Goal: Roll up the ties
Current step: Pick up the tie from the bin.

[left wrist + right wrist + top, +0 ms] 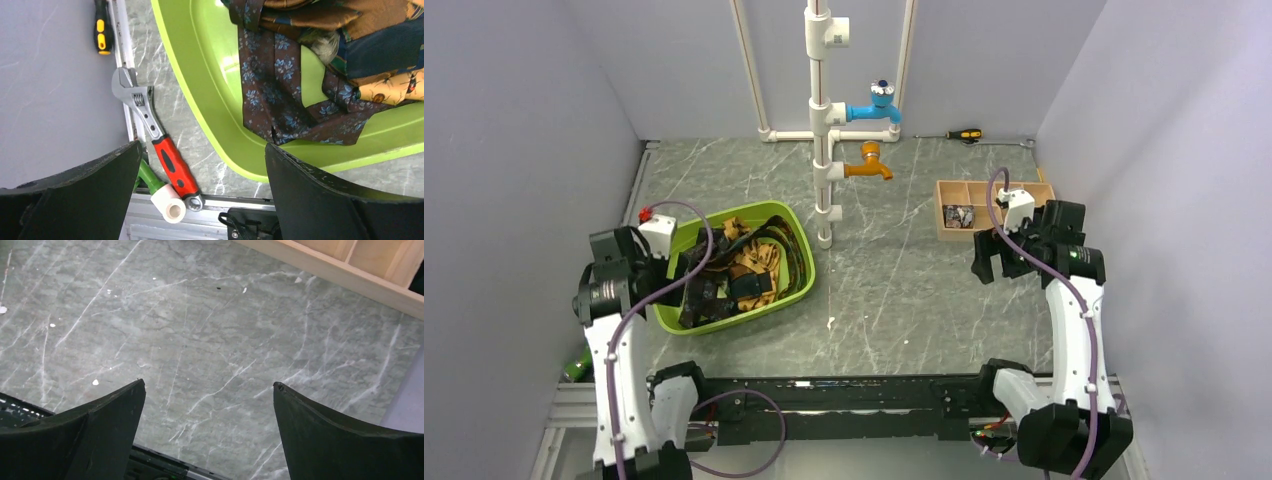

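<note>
The dark brown tie is inside the green tub [219, 60]. I go on moving my left gripper toward the tie's far part [247, 16] before its open fingers straddle it.
Several ties [744, 270] lie tangled in a lime-green tub [764, 207] on the left of the table. In the left wrist view a dark brown tie with pale blue flowers [270, 95] drapes down the tub's wall [210, 75]. A tan-orange tie [395, 87] and a dark teal tie [385, 50] lie beside it. My left gripper [689, 270] hovers over the tub's left rim, open and empty [202, 150]. My right gripper [999, 262] is open and empty [209, 385] above bare table at the right, far from the ties.
A red-handled wrench [150, 125], a yellow-black screwdriver [102, 32] and a green-white pipe piece [160, 195] lie left of the tub by the wall. A white pipe stand with blue and orange taps [824, 130] stands mid-back. A wooden compartment box [989, 205] sits at the right.
</note>
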### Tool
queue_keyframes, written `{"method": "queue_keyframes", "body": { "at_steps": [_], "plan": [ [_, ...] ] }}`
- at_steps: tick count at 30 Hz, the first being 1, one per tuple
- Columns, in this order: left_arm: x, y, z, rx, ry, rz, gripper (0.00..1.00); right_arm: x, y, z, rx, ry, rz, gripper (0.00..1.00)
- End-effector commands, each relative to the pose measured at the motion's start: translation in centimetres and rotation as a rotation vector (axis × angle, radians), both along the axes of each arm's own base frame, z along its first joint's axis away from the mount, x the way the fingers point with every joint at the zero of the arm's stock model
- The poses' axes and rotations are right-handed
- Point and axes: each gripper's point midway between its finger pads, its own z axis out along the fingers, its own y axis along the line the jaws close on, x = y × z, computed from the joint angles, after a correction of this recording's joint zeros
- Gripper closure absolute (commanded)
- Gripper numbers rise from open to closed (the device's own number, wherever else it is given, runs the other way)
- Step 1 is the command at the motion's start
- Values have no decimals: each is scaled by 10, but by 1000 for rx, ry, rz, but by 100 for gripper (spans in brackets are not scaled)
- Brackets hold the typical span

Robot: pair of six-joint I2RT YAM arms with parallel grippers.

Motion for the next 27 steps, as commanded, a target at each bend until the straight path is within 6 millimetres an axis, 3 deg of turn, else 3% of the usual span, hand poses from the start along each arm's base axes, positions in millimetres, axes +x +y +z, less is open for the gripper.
{"method": "queue_keyframes", "body": {
  "at_steps": [1,3,6,11,15,22,27],
  "plan": [
    [36,-7,29,-57,-82,-58,1,8,6,13,32,-2,43,0],
    [56,-20,32,-116,-77,-168,1,17,8,13,56,8,43,0],
    [88,-22,29,-158,-58,-240,1,32,4,12,68,50,20,0],
    [132,-22,-7,-264,58,-285,1,54,-8,8,31,101,10,0],
    [156,-19,-35,-310,110,-279,2,67,-14,2,20,148,-17,0],
    [174,-13,-95,-375,250,-229,30,72,-13,-3,37,185,-27,0],
    [181,-17,-91,-385,229,-233,64,64,-13,-3,22,186,-14,0]
  ]
}}
